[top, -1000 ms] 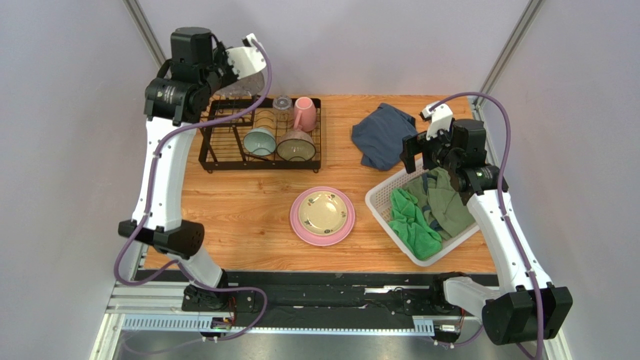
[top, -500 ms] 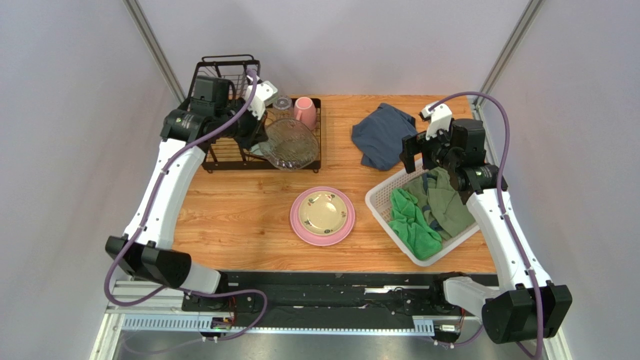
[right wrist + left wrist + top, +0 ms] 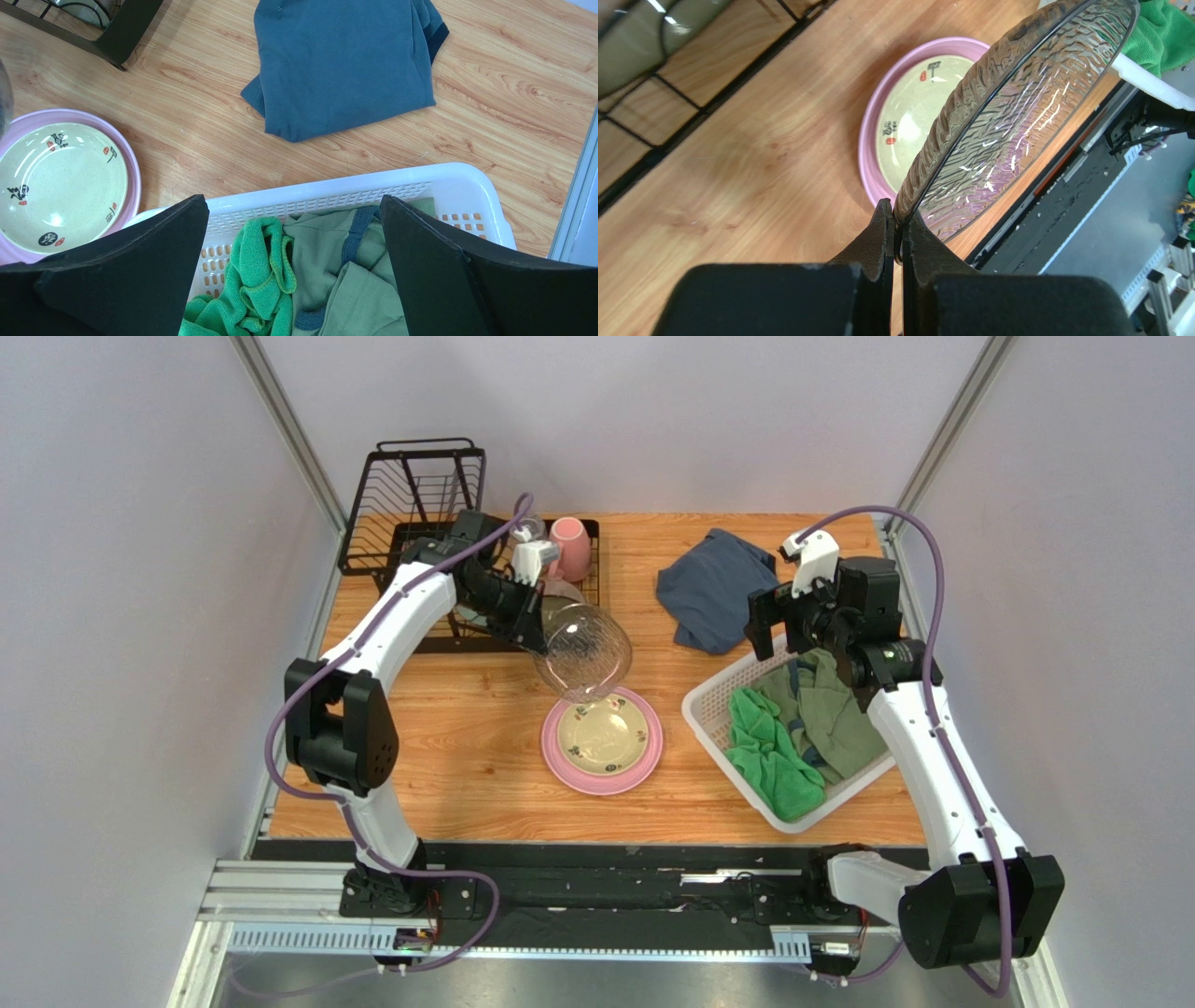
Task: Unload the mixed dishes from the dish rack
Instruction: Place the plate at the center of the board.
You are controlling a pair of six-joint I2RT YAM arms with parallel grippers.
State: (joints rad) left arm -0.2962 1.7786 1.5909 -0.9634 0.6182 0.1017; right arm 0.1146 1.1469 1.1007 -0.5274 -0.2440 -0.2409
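The glass plate's free side (image 3: 601, 681) reaches over the open cream plate (image 3: 603, 742), so the robot's left gripper goes on lowering the glass plate until it rests there, and then lets go.
My left gripper (image 3: 544, 633) is shut on the rim of a clear ripple-textured glass plate (image 3: 584, 653) and holds it tilted on edge just above the far rim of the large pink plate (image 3: 554, 752). The cream plate (image 3: 606, 731) lies on the pink plate. In the left wrist view the fingers (image 3: 898, 210) pinch the glass plate (image 3: 1018, 119) over the pink plate (image 3: 868, 140). The black dish rack (image 3: 407, 487) stands at the back left with the pink mug (image 3: 570, 546) in it. A bowl (image 3: 640, 38) shows in the rack. My right gripper (image 3: 293, 203) is open and empty.
A white lattice basket (image 3: 701, 711) of green clothes stands at the right, under my right gripper. A folded blue garment (image 3: 716, 585) lies behind it. My left arm crosses the front of the rack and hides most of its contents.
My left arm swung the glass plate right and down to the pink plate's far edge. The right arm has not moved.
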